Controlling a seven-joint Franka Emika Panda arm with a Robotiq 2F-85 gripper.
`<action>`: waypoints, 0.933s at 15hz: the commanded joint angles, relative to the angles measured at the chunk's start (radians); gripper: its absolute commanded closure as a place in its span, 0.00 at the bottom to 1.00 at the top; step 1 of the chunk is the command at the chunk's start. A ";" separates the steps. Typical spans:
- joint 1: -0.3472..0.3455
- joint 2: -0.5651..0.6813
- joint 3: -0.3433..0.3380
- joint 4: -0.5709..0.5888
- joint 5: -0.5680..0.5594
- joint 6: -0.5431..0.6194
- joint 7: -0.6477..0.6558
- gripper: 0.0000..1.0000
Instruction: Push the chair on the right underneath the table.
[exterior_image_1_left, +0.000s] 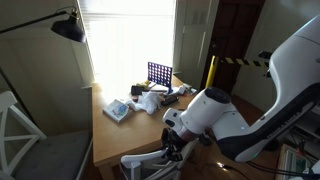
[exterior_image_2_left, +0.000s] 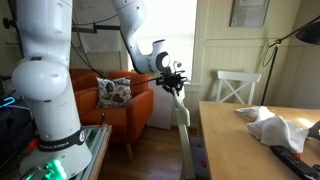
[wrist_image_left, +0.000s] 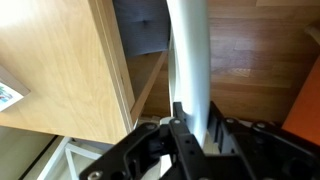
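Note:
The grey seat points under the tan table, and there is a gap between the chair's bar and the table's edge. My gripper should go on pushing until the chair's bar is close to the table's edge.
The chair is white, and its top rail runs up the wrist view between my black fingers. My gripper is shut on that rail. The chair's grey seat shows beyond the edge of the tan table. In an exterior view the chair back stands edge-on just off the table side, with the gripper at its top. In an exterior view the gripper reaches down to the rail at the table's near edge.
Another white X-back chair stands at a different side of the table. A blue grid game, white cloths and small items lie on the tabletop. An orange sofa sits behind the arm. The floor is wooden.

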 joint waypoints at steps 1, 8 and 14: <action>0.057 0.088 -0.112 0.149 -0.070 0.035 0.103 0.93; 0.091 0.139 -0.179 0.230 -0.052 0.036 0.079 0.93; 0.032 0.144 -0.144 0.241 -0.030 0.024 -0.009 0.93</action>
